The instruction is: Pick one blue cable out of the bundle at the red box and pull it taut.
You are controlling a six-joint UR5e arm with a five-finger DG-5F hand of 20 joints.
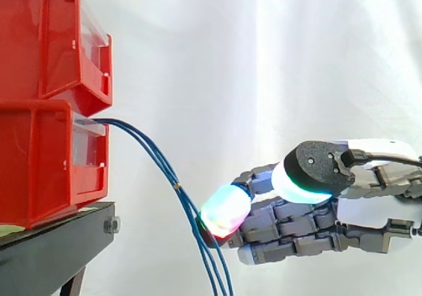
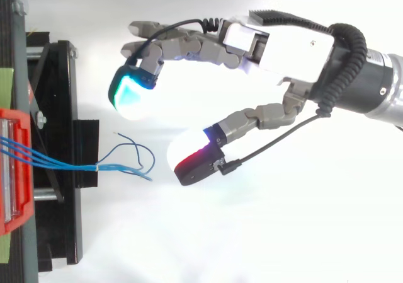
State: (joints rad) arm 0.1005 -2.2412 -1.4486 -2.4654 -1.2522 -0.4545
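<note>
The blue cables splay apart under the small tan band, so one should come away and straighten out when the robot pulls, while the others fall back.
A bundle of thin blue cables comes out of the front of the lower red box and hangs down to the right in the side view. From above, the blue cables run right from the red box and end in loose curls. My hand reaches in from the right with its fingers spread and only slightly bent. One cyan-glowing fingertip is above the cable ends, and a red-glowing fingertip is just right of them. Nothing is between the fingers. In the side view the hand is level with the hanging cables.
A second red box is stacked on the lower one. Both rest on a black stand at the left. A white curtain is behind, and a white surface lies under the hand.
</note>
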